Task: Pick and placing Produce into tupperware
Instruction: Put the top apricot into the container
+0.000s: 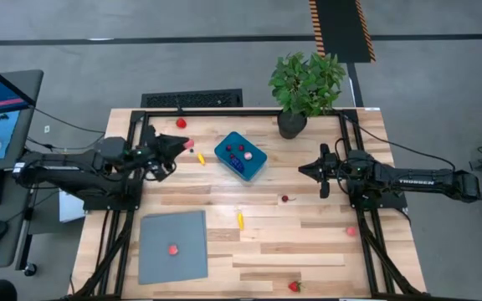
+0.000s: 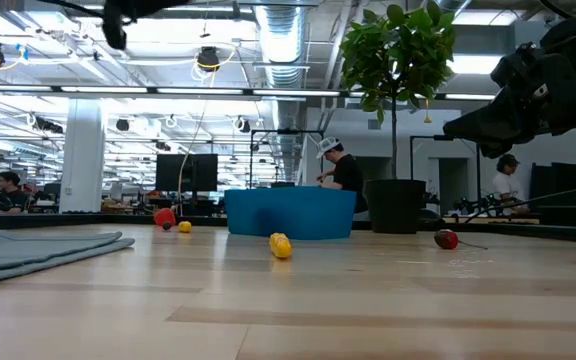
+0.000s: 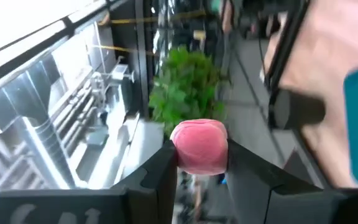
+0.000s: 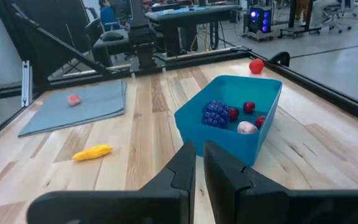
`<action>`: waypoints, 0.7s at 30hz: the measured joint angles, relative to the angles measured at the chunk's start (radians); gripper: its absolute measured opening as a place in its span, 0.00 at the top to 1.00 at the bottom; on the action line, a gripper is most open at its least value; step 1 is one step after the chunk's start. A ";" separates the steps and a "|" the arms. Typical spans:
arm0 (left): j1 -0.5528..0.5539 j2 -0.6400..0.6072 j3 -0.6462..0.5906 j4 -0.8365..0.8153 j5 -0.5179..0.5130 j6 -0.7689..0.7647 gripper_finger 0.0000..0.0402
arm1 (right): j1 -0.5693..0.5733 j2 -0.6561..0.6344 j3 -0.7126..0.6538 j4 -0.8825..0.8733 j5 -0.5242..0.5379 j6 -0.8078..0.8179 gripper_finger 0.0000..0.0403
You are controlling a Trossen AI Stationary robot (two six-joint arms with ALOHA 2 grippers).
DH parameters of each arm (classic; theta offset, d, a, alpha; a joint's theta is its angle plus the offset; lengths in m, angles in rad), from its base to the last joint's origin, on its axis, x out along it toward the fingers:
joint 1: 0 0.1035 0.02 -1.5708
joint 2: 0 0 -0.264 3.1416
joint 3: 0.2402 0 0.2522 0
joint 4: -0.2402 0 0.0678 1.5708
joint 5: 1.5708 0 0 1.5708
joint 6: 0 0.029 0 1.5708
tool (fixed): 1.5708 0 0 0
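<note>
The robot's left gripper is rolled onto its side with the pink piece short of the tupperware, so the robot should turn the wrist and point the fingers down over the tupperware.
A pink piece of produce sits between the fingers of my left gripper, which is shut on it just left of the teal tupperware. The tupperware holds a purple, a white and some red pieces. Loose produce lies on the wood: a yellow piece and a red one near the left gripper, another yellow piece and a cherry. My right gripper waits right of the tupperware, slightly open and empty. My left gripper pinches the pink piece by its two opposite sides between its two fingers, near their free ends. The fingers reach level from the table's left. The piece is held up clear of the table.
A flat grey sheet with a pink piece on it lies at the near left. A potted plant stands at the far edge. A strawberry and a pink piece lie at the near right. The table's black frame rail rims it.
</note>
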 joint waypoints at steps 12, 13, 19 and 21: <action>-0.001 0.060 0.000 0.173 -0.258 0.165 0.73 | 0.000 0.000 0.000 0.000 0.000 0.000 0.86; -0.001 0.058 0.000 0.186 -0.259 0.118 0.73 | 0.000 0.000 0.000 0.000 0.000 0.000 0.86; -0.001 0.059 0.000 0.219 -0.295 -0.402 0.73 | 0.000 0.000 0.000 0.000 0.000 0.000 0.86; -0.001 0.058 0.000 0.205 -0.336 -0.595 0.73 | 0.000 0.000 0.000 0.000 0.000 0.000 0.86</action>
